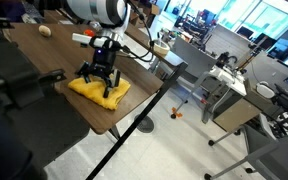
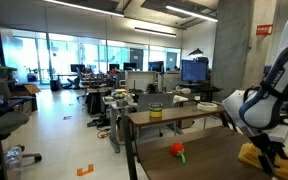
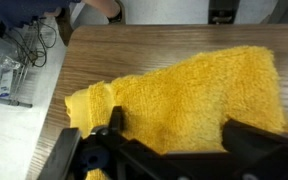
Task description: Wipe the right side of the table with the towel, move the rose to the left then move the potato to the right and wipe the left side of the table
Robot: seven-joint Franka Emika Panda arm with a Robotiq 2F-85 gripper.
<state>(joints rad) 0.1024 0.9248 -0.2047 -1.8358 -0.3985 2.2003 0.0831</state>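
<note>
The yellow towel's corner is close to the table's edge (image 3: 54, 92), with floor beyond it. My gripper should pull the yellow towel back toward the table's middle (image 1: 65, 57).
The yellow towel (image 1: 100, 92) lies rumpled near one end of the dark wood table (image 1: 44, 55). My gripper (image 1: 99, 84) is down on it, open, one finger on each side of the cloth. In the wrist view the towel (image 3: 184, 90) fills the space between the two black fingers (image 3: 114, 122) of the gripper (image 3: 179, 135), and nothing is pinched. The beige potato (image 1: 46, 31) rests at the far end of the table. The red rose (image 2: 177, 150) with its green stem lies on the table (image 2: 199, 165), apart from the towel (image 2: 252, 155).
The table's edge (image 3: 62, 110) runs close beside the towel, with floor below. Grey desks (image 1: 229, 100) with equipment stand across the aisle. A small orange object (image 1: 177, 113) lies on the floor. A desk with a monitor (image 2: 194, 70) stands behind the table.
</note>
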